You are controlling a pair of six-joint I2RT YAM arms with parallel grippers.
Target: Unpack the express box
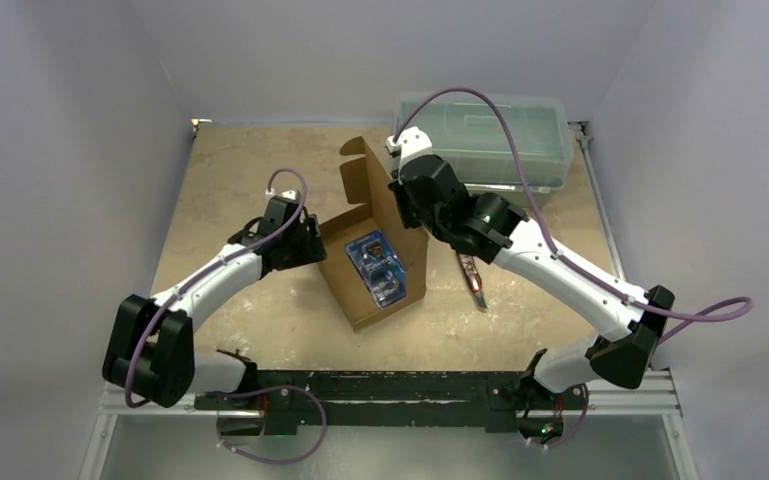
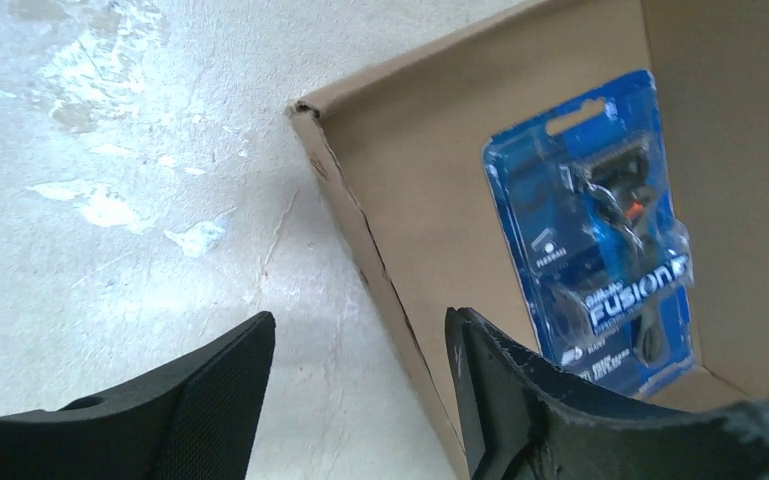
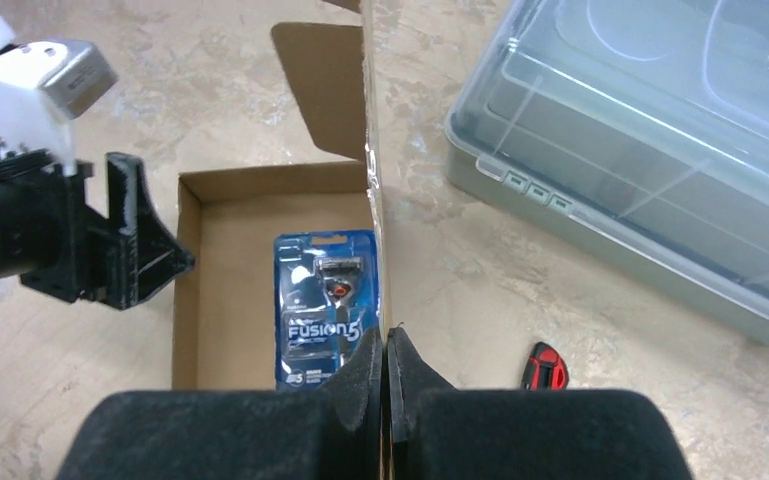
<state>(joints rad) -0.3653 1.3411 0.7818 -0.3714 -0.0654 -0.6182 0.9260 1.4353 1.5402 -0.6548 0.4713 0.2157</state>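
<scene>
I should keep pushing the upright lid (image 1: 382, 190) outward with my right gripper, as it is clear of the blue razor blister pack (image 1: 376, 268), until the lid stands by itself, and then let go of it.
The express box (image 1: 344, 283) lies open mid-table, brown cardboard, its lid flap (image 1: 361, 173) standing upright. Inside lies a blue razor blister pack (image 1: 377, 267), which also shows in the left wrist view (image 2: 600, 230) and in the right wrist view (image 3: 325, 305). My left gripper (image 2: 358, 315) is open and straddles the box's left wall (image 2: 380, 270), one finger inside and one outside. Nothing is pinched between its fingers. My right gripper (image 3: 385, 335) is shut on the edge of the upright cardboard lid (image 3: 372, 180) along the box's right side.
A translucent grey-green lidded plastic bin (image 1: 485, 135) stands at the back right, close to the right arm, and also appears in the right wrist view (image 3: 640, 150). A red and black tool (image 1: 473, 280) lies on the table right of the box.
</scene>
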